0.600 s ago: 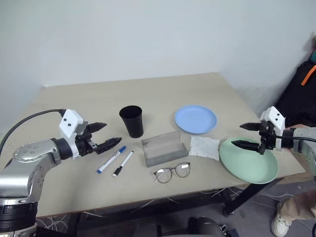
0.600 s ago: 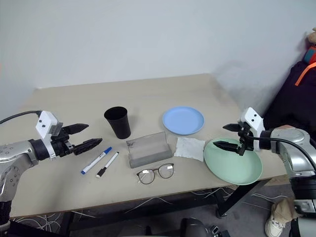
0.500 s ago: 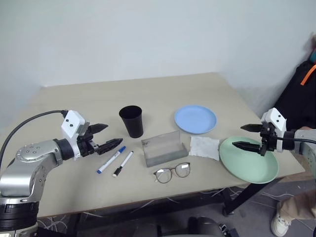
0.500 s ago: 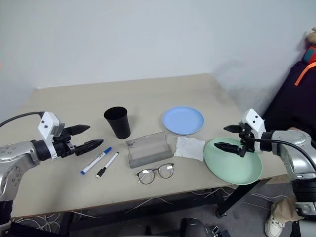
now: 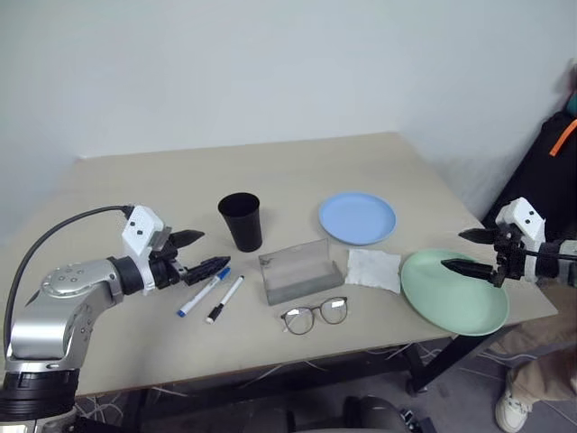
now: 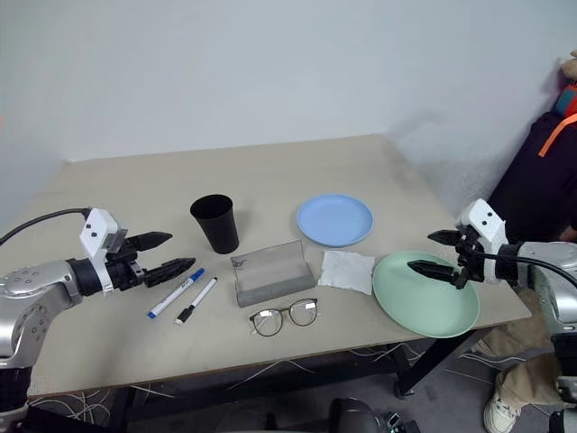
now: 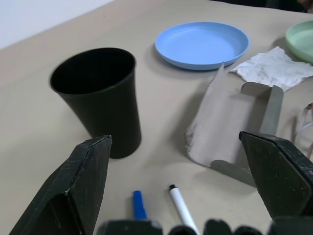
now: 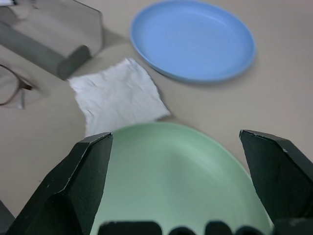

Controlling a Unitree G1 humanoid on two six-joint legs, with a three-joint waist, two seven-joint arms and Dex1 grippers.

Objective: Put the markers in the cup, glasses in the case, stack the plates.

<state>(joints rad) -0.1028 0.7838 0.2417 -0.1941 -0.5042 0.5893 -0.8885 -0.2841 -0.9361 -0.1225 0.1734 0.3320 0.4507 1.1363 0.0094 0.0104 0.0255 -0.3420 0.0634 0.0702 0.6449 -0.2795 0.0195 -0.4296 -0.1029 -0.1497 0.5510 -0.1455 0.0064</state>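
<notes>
The white napkin (image 5: 374,270) should stay mostly spread out when I carry it onto the green plate, because it lies open in a thin, wrinkled square (image 8: 120,94).
Two markers lie left of centre on the table, one blue-capped (image 5: 203,291) and one black-capped (image 5: 224,299). Behind them the black cup (image 5: 242,221) stands upright. The grey case (image 5: 299,271) sits mid-table with its lid raised, and the glasses (image 5: 314,315) lie just in front of it. A light blue plate (image 5: 357,217) rests behind a mint green plate (image 5: 453,291) at the right edge. My left gripper (image 5: 216,249) hovers open just left of the markers. My right gripper (image 5: 453,251) hangs open over the green plate's right part, holding nothing.
A crumpled white napkin (image 5: 373,269) lies between the case and the green plate. The green plate overhangs the table's right front corner. A black bag with an orange strap (image 5: 552,153) stands close by the right edge.
My left gripper has moved right, closer to the markers. My right gripper has drawn back to the right over the green plate. Both stay open, and nothing on the table has moved.
</notes>
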